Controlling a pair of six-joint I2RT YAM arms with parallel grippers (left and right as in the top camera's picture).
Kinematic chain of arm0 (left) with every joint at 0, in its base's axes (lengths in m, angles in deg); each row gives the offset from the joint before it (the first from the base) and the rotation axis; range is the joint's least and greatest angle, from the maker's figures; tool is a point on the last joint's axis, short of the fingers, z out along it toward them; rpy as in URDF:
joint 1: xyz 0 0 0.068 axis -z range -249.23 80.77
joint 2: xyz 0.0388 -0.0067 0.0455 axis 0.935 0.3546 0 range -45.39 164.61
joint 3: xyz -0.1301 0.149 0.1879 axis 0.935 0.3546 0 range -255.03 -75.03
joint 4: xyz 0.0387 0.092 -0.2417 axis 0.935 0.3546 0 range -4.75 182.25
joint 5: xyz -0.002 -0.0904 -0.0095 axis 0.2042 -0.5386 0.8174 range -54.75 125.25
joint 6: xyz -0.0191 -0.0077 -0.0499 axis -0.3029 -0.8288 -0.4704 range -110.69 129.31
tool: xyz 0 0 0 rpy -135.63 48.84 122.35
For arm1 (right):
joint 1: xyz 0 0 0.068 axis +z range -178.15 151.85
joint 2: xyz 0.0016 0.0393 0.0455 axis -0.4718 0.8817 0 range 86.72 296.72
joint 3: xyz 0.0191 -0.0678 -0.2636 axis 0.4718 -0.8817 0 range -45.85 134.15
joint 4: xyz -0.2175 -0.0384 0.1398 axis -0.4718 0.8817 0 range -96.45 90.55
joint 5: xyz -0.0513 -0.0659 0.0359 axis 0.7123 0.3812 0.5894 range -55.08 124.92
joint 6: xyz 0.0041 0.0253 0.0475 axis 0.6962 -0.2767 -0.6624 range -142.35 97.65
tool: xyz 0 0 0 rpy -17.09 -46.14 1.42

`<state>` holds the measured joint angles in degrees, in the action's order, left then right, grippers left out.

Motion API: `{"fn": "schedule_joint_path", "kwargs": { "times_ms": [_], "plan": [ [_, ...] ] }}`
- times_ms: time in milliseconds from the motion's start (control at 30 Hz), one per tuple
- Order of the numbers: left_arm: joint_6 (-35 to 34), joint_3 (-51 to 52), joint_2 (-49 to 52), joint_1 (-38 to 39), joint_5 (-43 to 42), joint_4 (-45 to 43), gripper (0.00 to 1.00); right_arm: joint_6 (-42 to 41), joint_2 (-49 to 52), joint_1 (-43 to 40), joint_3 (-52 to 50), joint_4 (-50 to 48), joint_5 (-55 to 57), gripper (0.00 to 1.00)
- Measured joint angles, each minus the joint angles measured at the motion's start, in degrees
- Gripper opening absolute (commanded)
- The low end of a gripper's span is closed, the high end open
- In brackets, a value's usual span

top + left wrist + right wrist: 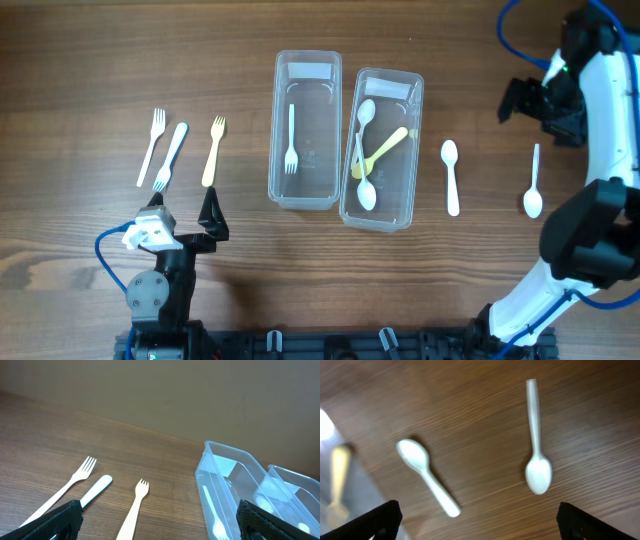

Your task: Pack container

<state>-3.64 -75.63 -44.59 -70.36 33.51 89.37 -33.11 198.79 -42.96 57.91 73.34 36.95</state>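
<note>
My right gripper should keep going down until its closing fingers are on both sides of the handle (535,164) of the white spoon (533,204) farthest from the containers, because the handle lies square to those fingers.
Two clear containers stand mid-table. The left container (305,185) (225,467) holds a white fork (291,140) (212,515). The right container (410,150) (292,480) holds two white spoons (364,125) and a yellow spoon (385,148). Three forks (151,147) (171,157) (213,152) lie left of the containers, seen again in the left wrist view as forks (75,478) (97,487) (135,507). Two white spoons (451,176) (534,182) (427,477) (536,450) lie to the right. My left gripper (183,212) (160,520) is open just short of the forks' handles. My right gripper (515,102) (480,520) hangs open and empty above the two spoons.
The right arm's white links (610,110) curve down the table's right side to its base (520,310). The left arm's base (160,290) stands at the front left. Bare wood lies in front of the containers.
</note>
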Motion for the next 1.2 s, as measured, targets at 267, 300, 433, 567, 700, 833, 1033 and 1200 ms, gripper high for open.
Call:
{"fn": "schedule_joint_path", "kwargs": {
  "times_ms": [267,300,433,567,700,833,1033,1200],
  "plan": [
    [0.00,0.00,0.00,0.00,0.00,0.00,0.99,8.17,0.00,-7.76,-9.90,-10.67,1.01,1.00],
    [0.00,0.00,0.00,0.00,0.00,0.00,1.00,10.91,0.20,-8.70,-12.37,-12.61,0.98,1.00],
    [0.00,0.00,0.00,0.00,0.00,0.00,1.00,15.67,0.15,-9.60,-18.45,-18.27,0.55,1.00],
    [0.00,0.00,0.00,0.00,0.00,0.00,1.00,17.92,0.20,-10.01,-21.33,-21.22,0.44,1.00],
    [0.00,0.00,0.00,0.00,0.00,-0.02,1.00,18.64,0.20,-10.05,-22.12,-24.65,0.35,1.00],
    [0.00,0.00,0.00,0.00,0.00,0.00,1.00,19.02,0.33,-10.05,-22.77,-26.38,-0.04,1.00],
    [0.00,0.00,0.00,0.00,0.00,0.00,1.00,19.23,2.86,-10.05,-22.80,-26.75,-0.70,1.00],
    [0.00,0.00,0.00,0.00,0.00,0.00,1.00,19.91,4.11,-10.05,-23.02,-27.58,-0.72,1.00]
  ]
}}
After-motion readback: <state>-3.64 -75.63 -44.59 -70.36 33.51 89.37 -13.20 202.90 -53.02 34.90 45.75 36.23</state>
